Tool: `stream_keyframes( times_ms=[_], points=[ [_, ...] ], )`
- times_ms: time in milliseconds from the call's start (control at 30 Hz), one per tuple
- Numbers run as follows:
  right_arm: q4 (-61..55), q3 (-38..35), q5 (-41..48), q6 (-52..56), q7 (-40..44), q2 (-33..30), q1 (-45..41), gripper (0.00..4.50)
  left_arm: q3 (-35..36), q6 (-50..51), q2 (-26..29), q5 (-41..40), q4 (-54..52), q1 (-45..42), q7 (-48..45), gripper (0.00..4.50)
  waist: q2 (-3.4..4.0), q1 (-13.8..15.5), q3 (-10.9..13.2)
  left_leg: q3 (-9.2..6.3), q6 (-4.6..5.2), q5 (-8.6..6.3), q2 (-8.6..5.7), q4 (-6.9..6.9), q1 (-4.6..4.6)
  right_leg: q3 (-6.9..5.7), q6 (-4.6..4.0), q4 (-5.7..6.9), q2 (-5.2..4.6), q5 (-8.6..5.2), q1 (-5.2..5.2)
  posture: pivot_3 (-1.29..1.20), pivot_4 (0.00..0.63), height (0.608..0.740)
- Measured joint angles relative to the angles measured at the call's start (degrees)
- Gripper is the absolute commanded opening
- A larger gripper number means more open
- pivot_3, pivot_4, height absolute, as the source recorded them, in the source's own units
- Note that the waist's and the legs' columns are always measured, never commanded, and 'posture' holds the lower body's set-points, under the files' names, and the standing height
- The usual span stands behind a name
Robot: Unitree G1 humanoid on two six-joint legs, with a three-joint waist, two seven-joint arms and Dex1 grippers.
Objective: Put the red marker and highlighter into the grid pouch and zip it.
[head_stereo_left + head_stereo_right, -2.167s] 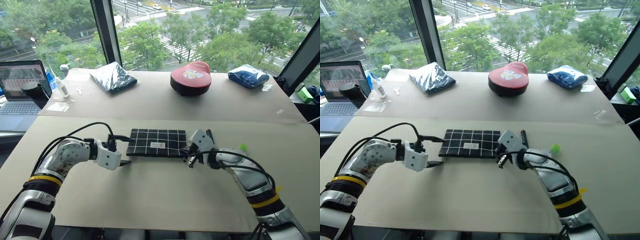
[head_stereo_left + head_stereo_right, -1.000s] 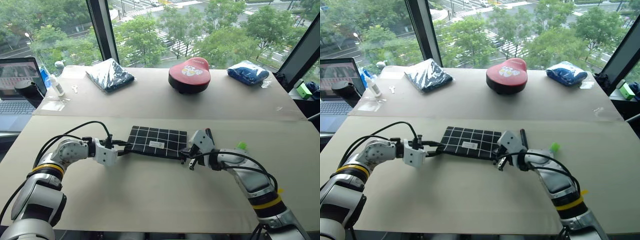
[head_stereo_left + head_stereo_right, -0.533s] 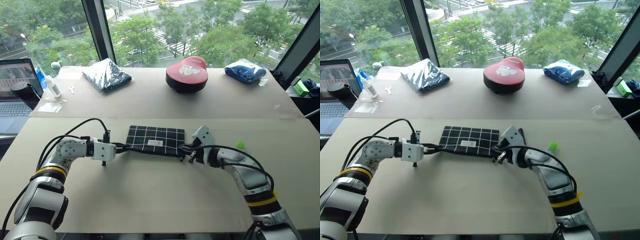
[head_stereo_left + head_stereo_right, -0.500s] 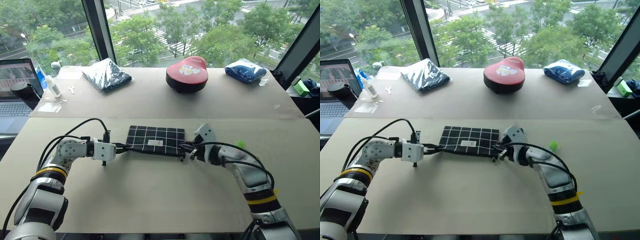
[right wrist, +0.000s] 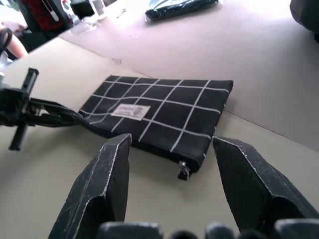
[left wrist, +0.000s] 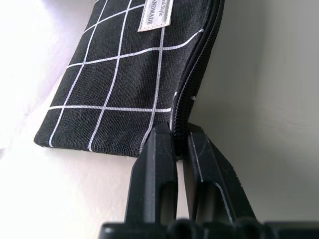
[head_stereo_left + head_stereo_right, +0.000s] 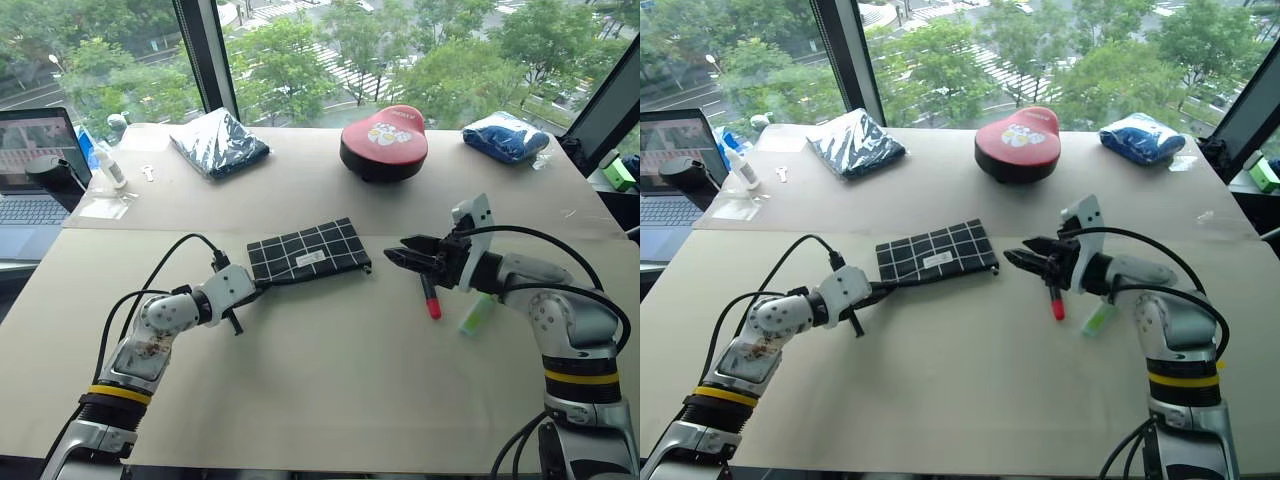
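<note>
The zipper (image 7: 318, 279) pull (image 7: 368, 269) is hanging at the loose corner of the grid pouch, so I expect the zipper to come open from that corner when the robot pulls toward its left gripper.
The grid pouch (image 7: 305, 250) lies flat at the middle of the table, label up, its zipper along the near edge. My left gripper (image 7: 256, 291) is shut on the pouch's near left corner, and in the left wrist view both fingers (image 6: 157, 149) pinch the zipper edge of the pouch (image 6: 124, 84). My right gripper (image 7: 396, 256) hovers open just past the pouch's right end with nothing between its jaws. From its wrist view the zipper pull (image 5: 184, 169) hangs at that end. The red marker (image 7: 430, 297) and the highlighter (image 7: 475, 313) lie on the table under my right forearm.
Along the far side by the window sit a red dome-shaped case (image 7: 384, 143), a dark wrapped bundle (image 7: 218, 143) and a blue bundle (image 7: 505, 137). A laptop (image 7: 30, 170) and a small bottle (image 7: 108, 165) stand at the far left.
My right gripper has let go of the pouch's right end, opened and risen to the right. The marker and highlighter have come into sight. The pouch has slewed, and my left wrist has rolled.
</note>
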Motion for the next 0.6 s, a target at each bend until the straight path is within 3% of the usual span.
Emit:
stream_keyframes(
  times_ms=[167, 600],
  points=[
    [7.61, 9.71, -11.61, -11.64, -2.79, 1.22, 0.22, 2.90, 0.18, 15.94, -2.09, -1.00, -10.40, 0.71, 3.35, 0.00, -0.13, -0.36, 0.10, 0.02, -0.14, 0.09, 0.00, 0.00, 0.02, 0.07, -0.01, 0.04, 0.16, 0.00, -0.02, 0.00, 0.150, 0.740],
    [21.03, 11.55, -17.80, -21.39, -4.33, 7.16, -7.99, 2.90, 6.18, 36.14, -4.99, -9.76, -20.86, -4.89, 7.19, 0.00, -0.20, -0.47, 0.17, 0.01, -0.25, 0.15, -0.01, 0.00, 0.02, 0.10, -0.02, 0.06, 0.14, 0.01, -0.03, 0.00, 0.150, 0.740]
  ],
)
